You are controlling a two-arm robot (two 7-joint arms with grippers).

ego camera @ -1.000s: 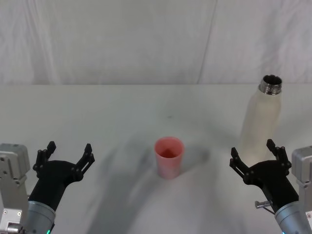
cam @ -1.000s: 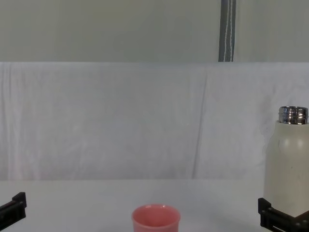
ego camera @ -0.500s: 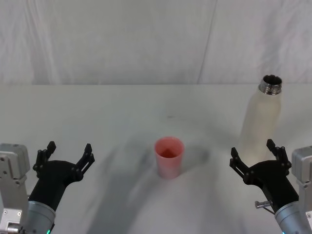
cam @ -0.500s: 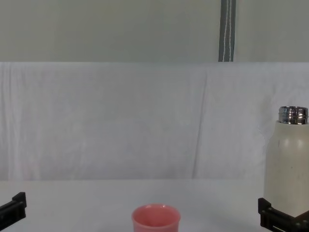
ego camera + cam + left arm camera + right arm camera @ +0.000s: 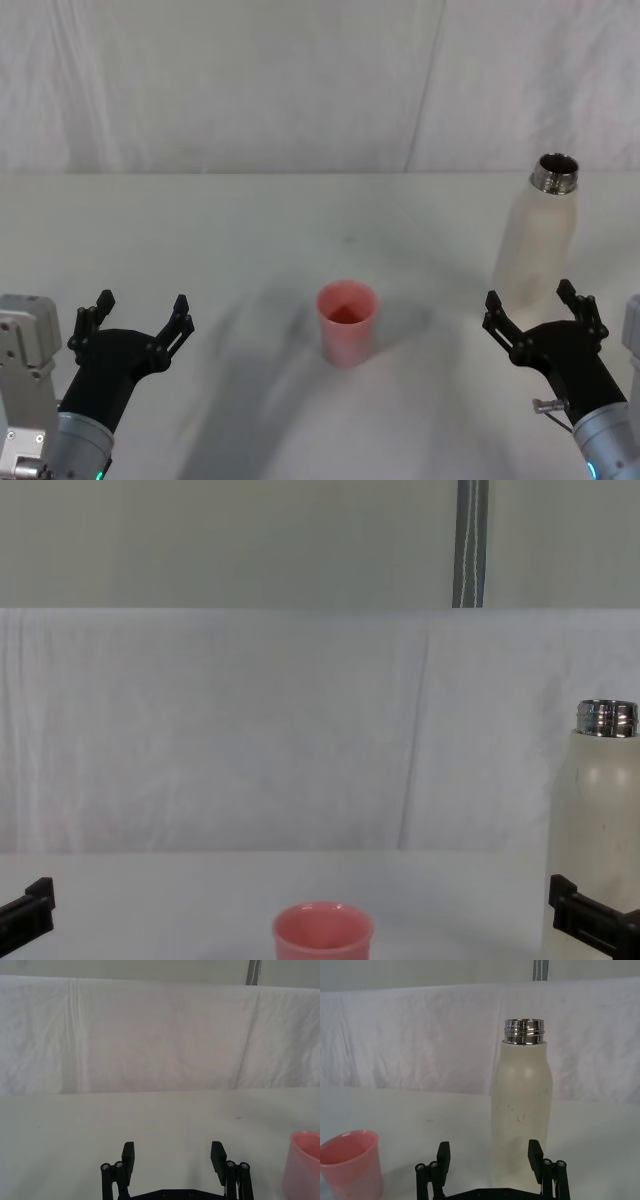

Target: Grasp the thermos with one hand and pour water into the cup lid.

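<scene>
My gripper will pour a thin stream of water from the cream-white thermos [image 5: 521, 1110] when I tip it about level, because the steel neck [image 5: 524, 1031] is uncapped above a tall body.
The cream-white thermos [image 5: 537, 238] stands upright and uncapped at the table's right, its steel neck showing [image 5: 524, 1031] [image 5: 607, 718]. The pink cup sits upright near the middle [image 5: 322, 932] [image 5: 351, 1164] [image 5: 303, 1165]. My right gripper [image 5: 541, 309] is open just in front of the thermos, its jaws wider than the bottle and not touching it [image 5: 490, 1156]. My left gripper [image 5: 133, 315] hangs open at the near left, nothing between its fingers [image 5: 173, 1152].
A white cloth hangs as a backdrop [image 5: 300, 80] behind the bare white table. A grey pole [image 5: 471, 542] stands beyond the backdrop.
My right gripper has shifted slightly to the right, lining up more squarely before the thermos. The left arm, cup and thermos have not moved.
</scene>
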